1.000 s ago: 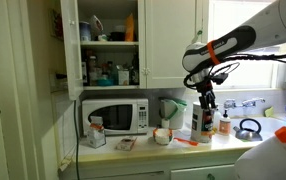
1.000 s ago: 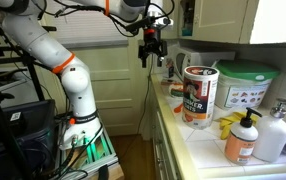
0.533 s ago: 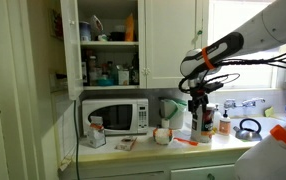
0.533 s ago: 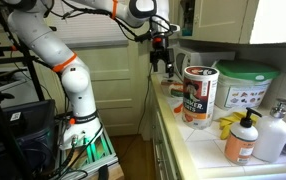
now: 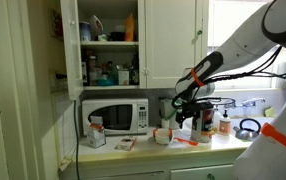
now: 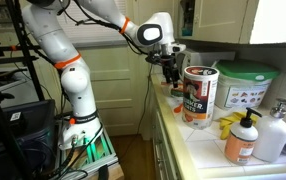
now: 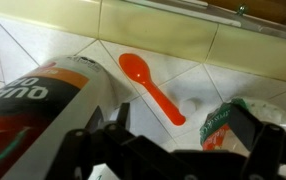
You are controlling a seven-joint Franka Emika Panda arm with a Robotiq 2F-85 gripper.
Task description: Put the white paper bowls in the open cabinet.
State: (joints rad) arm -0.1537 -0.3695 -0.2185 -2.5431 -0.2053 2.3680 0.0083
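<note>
I expect the white paper bowls [image 5: 163, 136] to stay together as one bundle when I lift them, because the green and red printed wrap [image 7: 219, 127] goes around them.
The white paper bowls [image 5: 163, 135] sit on the counter just right of the microwave in an exterior view. They show in the wrist view. The open cabinet [image 5: 108, 45] hangs above the microwave, its shelves crowded with bottles and an orange box. My gripper [image 5: 186, 118] hovers low over the counter, right of the bowls and apart from them; it also shows at the counter's far end [image 6: 173, 75]. In the wrist view the gripper [image 7: 183, 122] is open, with nothing between its fingers, above white tiles and an orange spoon [image 7: 151, 85].
A white microwave [image 5: 115, 115] stands under the cabinet. A tall printed canister [image 6: 198, 95], a green-lidded tub [image 6: 245, 88] and soap bottles [image 6: 245, 138] crowd the counter. A kettle [image 5: 248, 128] sits to the right. The bowls' green and red packet [image 7: 218, 125] lies beside the right finger.
The arm has come down from above the counter and moved toward the bowls. The gripper has stayed open and nothing was taken hold of.
</note>
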